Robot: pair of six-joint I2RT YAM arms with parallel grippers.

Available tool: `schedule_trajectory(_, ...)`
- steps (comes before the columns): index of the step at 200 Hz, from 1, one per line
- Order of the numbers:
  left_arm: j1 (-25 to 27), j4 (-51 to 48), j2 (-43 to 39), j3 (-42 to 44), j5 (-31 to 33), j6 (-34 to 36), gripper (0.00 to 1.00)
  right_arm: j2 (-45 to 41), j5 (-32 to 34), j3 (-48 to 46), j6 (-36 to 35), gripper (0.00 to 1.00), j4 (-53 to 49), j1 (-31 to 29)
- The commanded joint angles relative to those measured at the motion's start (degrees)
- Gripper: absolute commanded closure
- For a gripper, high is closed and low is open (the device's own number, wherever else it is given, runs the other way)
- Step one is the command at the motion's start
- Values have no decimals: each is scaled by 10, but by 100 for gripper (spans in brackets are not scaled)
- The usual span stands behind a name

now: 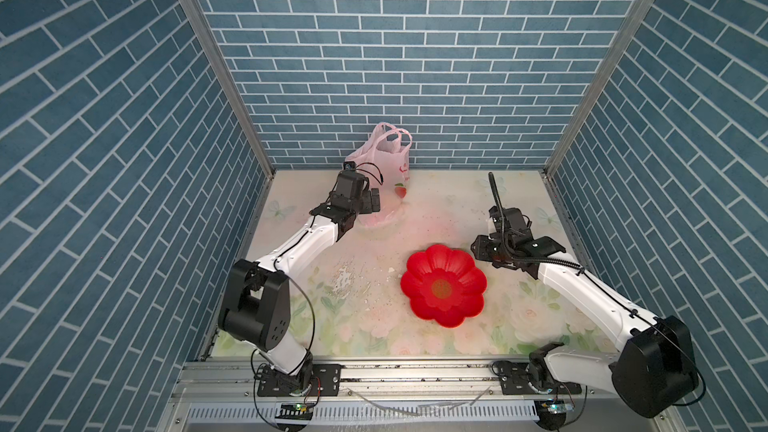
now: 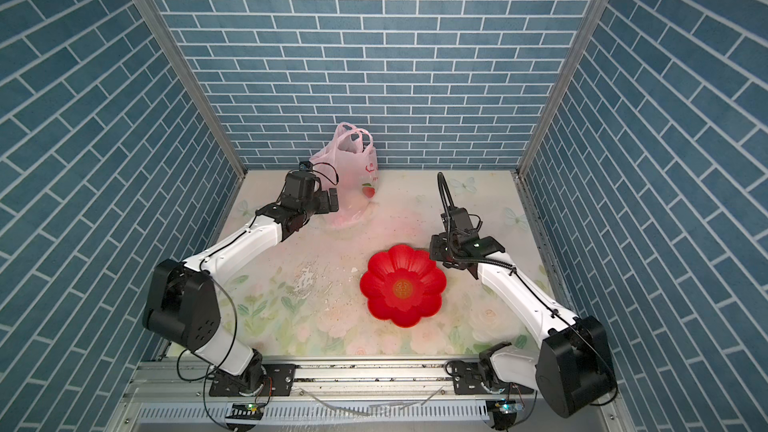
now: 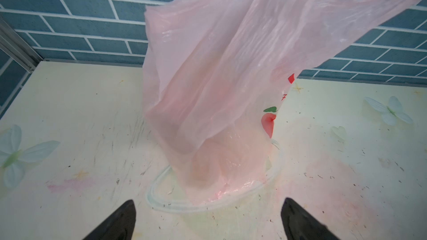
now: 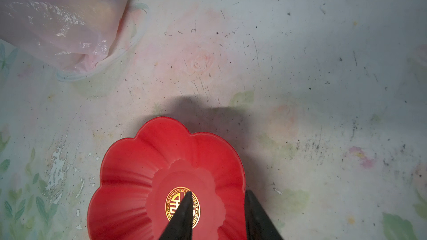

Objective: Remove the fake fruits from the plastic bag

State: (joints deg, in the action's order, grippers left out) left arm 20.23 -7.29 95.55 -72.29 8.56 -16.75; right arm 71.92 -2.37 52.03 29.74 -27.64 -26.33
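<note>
The pink plastic bag is standing by the back wall with its handles (image 1: 391, 132) overlapping, so the robot's left gripper should first drag the bag (image 1: 389, 168) back toward the robot's base and turn it.
The pink plastic bag (image 1: 390, 160) (image 2: 353, 160) stands upright at the back of the table, handles up, a red printed mark low on its side. Through its lower part, dim pale rounded shapes show; these are the fake fruits (image 3: 208, 165), too blurred to tell apart. My left gripper (image 3: 209, 204) (image 1: 372, 201) is open wide just in front of the bag's foot, with only table between its fingers. Over the red flower-shaped dish (image 4: 129, 169) hangs my right gripper (image 4: 219, 192). Its jaws are partly apart. Both fingertips are near the dish's back-right rim, gripping nothing.
A clear oval rim (image 3: 161, 202) lies on the table round the bag's foot. The red dish (image 1: 419, 268) (image 2: 382, 272) sits right of centre. Blue brick walls close off the back and both sides. The flowered tabletop (image 1: 353, 317) is scuffed.
</note>
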Motion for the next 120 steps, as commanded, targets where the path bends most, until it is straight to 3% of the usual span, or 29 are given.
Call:
schedule_trajectory(1,-13,25,45,-32,-41,35,3,22,13,35,5,62,6,-1)
schedule_trajectory(65,-19,70,155,-112,-50,64,28,64,9,70,-2,62,6,-1)
schedule_trajectory(79,-20,74,164,-118,-51,62,41,69,10,70,0,62,8,0)
schedule_trajectory(92,-20,79,163,-114,-47,57,61,72,10,66,2,62,13,0)
schedule_trajectory(106,-20,83,155,-101,-37,51,76,76,10,64,3,62,17,0)
schedule_trajectory(120,-21,85,141,-85,-25,44,86,81,5,66,3,62,20,0)
